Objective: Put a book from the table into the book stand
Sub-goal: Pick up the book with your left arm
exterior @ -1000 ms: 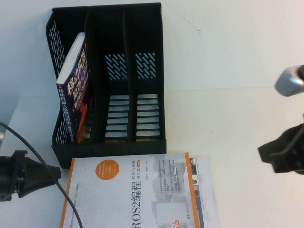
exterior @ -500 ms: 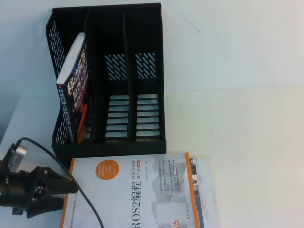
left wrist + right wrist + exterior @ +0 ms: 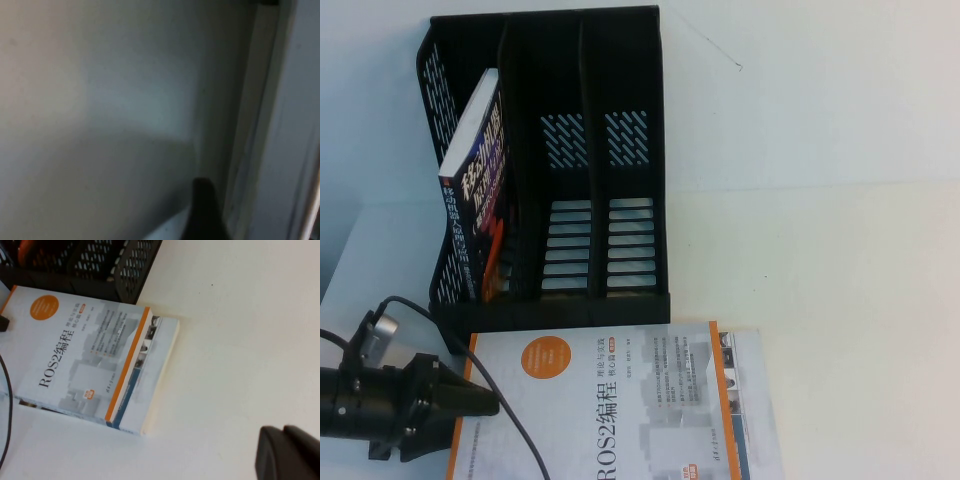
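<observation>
Another book should stay lying underneath when I lift the white and orange book [image 3: 592,408], because a piece of its cover [image 3: 745,402] sticks out past the white and orange book's orange edge.
A white and orange book [image 3: 620,400] lies flat on top of another white book just in front of the black three-slot book stand [image 3: 560,310]. My left gripper [image 3: 485,410] is at the book's left edge, low over the table and open. In the left wrist view one dark fingertip [image 3: 204,210] lies beside the book's page edge [image 3: 260,150]. My right gripper [image 3: 282,435] is out of the high view. It hangs shut and empty over bare table, to the right of the book [image 3: 90,365].
A dark book [image 3: 475,170] leans in the stand's left slot; the middle and right slots hold nothing. The stand also shows in the right wrist view [image 3: 100,285]. A black cable [image 3: 490,400] trails from the left arm over the book's corner. White table lies to the right.
My left gripper has moved right, up to the book's left edge. My right arm has pulled out of the high view.
</observation>
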You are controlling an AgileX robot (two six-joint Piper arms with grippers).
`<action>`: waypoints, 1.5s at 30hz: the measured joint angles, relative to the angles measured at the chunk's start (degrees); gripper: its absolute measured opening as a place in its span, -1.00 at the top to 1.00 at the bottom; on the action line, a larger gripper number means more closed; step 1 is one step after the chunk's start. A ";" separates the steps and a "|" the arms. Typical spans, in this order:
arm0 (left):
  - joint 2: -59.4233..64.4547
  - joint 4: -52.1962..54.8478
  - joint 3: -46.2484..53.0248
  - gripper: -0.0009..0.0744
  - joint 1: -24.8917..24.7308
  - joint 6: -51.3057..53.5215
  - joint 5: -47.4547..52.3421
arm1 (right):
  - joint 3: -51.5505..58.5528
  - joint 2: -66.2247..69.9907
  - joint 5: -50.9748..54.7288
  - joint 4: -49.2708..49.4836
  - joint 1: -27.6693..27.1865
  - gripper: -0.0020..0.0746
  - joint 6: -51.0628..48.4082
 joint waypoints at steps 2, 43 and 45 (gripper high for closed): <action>0.66 0.00 0.00 -0.04 0.00 0.00 0.00 | 0.00 -0.22 0.09 0.00 0.00 0.93 0.00; -26.25 7.27 0.06 0.69 0.01 -9.22 0.90 | 0.00 -0.22 -0.22 0.00 0.00 0.93 0.19; -26.25 7.27 0.06 0.69 0.01 -9.22 0.90 | 0.00 -0.22 -0.33 0.10 0.00 0.93 0.19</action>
